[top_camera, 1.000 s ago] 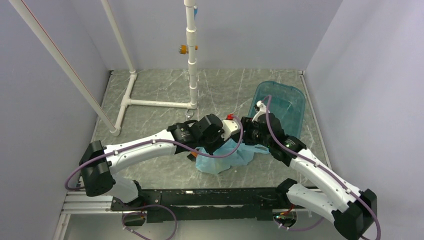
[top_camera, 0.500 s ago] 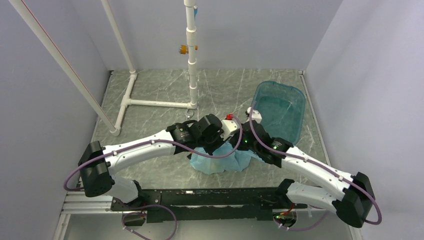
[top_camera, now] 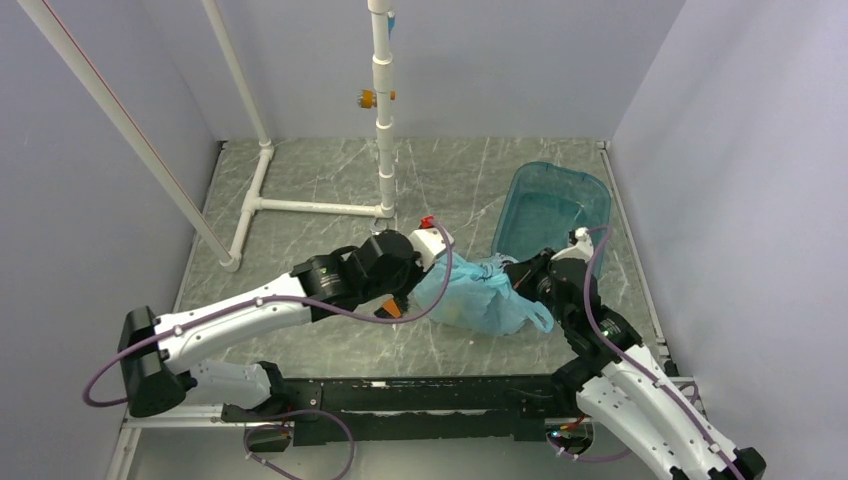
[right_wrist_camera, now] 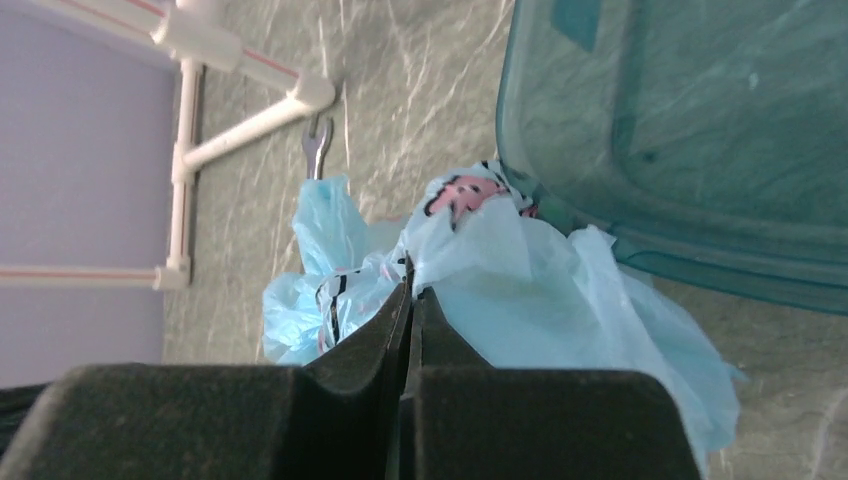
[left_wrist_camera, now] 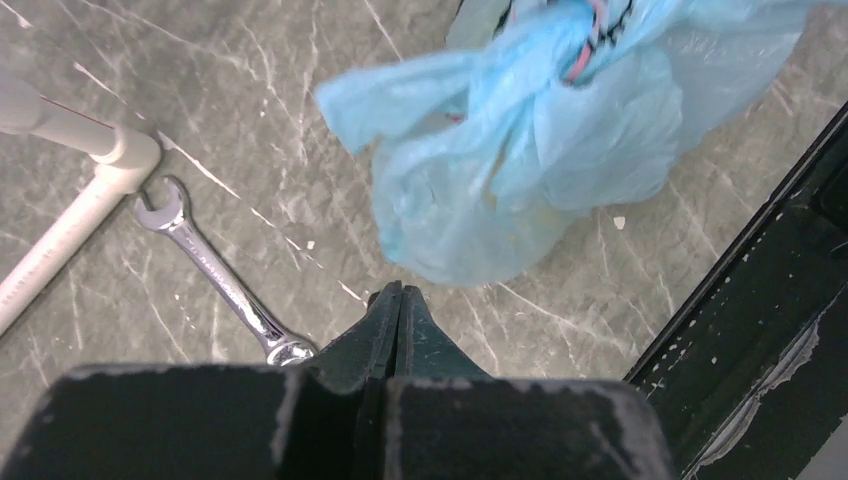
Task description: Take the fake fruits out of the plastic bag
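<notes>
My left gripper is closed short of the bag's lower bulge, so it should open and pinch the gathered film while my right gripper brings the bag over.
The plastic bag, light blue and crinkly with a dark and pink print, hangs from the right gripper alone just above the table. My right gripper is shut with the bag's film pinched at its tips, and it holds the bag's right side up near the teal tub. My left gripper is shut on nothing, and the bag's lower bulge floats just beyond its tip. The fake fruits are hidden inside the bag. In the top view the left gripper sits at the bag's left end and the right gripper at its right end.
A rigid teal tub stands tilted at the back right, close behind the bag. A white pipe frame runs along the back left. A steel wrench lies on the marble table near the pipe's foot. The black front rail runs along the front of the table.
The right gripper closed on the bag and drew back to the right, pulling the bag up and rightward. The left arm shifted left and stayed shut.
</notes>
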Controlling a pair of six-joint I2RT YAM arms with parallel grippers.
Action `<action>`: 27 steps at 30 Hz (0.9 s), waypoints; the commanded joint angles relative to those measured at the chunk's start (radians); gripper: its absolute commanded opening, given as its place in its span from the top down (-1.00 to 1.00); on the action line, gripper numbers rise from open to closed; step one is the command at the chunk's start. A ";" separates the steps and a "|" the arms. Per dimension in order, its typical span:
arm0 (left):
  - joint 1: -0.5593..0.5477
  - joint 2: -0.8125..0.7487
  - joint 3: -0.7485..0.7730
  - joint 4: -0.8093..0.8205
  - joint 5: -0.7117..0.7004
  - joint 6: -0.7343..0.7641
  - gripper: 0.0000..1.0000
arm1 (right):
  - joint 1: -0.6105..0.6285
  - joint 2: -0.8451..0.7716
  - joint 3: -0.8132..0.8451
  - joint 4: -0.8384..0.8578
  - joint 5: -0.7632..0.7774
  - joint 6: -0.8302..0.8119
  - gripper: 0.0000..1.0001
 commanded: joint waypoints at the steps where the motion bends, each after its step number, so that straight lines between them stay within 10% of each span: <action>1: -0.001 -0.082 -0.036 0.086 -0.036 0.001 1.00 | -0.039 0.033 -0.050 0.122 -0.281 -0.027 1.00; 3: -0.001 -0.099 -0.046 0.096 -0.011 0.012 0.94 | -0.039 0.056 -0.065 0.188 -0.368 -0.033 1.00; 8: -0.001 -0.094 -0.057 0.121 0.137 0.034 -0.02 | -0.039 0.065 -0.132 0.377 -0.521 0.028 1.00; 13: -0.002 -0.018 -0.023 0.103 0.281 0.055 -0.33 | -0.039 0.098 -0.169 0.515 -0.594 0.083 1.00; 27: -0.001 0.088 0.058 -0.010 0.134 0.093 0.08 | -0.038 0.077 -0.203 0.569 -0.633 0.083 1.00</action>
